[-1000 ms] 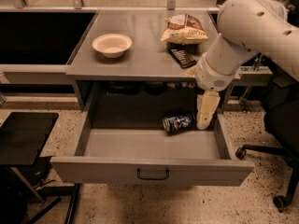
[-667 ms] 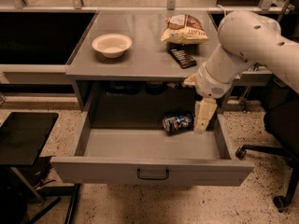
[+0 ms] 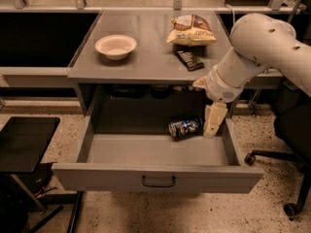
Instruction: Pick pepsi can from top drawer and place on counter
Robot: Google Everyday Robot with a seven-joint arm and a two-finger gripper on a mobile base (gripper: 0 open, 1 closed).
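My gripper is hanging next to the pepsi can's end [image 3: 199,126], near the drawer's side. Next, I back out and reach for the can again over the drawer's right side.
The pepsi can [image 3: 184,128], blue with silver ends, lies on its side at the back right of the open top drawer [image 3: 146,150]. My gripper [image 3: 214,124] points down into the drawer, just right of the can and close beside it; I cannot tell whether it touches the can. The white arm comes in from the upper right, over the right edge of the grey counter [image 3: 146,62]. The drawer's dark handle [image 3: 158,181] is centred on its front panel.
On the counter stand a white bowl [image 3: 115,46], a chip bag [image 3: 190,30] and a flat dark bar-shaped packet [image 3: 189,59]. A black square side table [image 3: 24,142] stands at the left. An office chair base [image 3: 286,159] is at the right.
My gripper has dropped a little lower into the drawer beside the can. The can has not moved.
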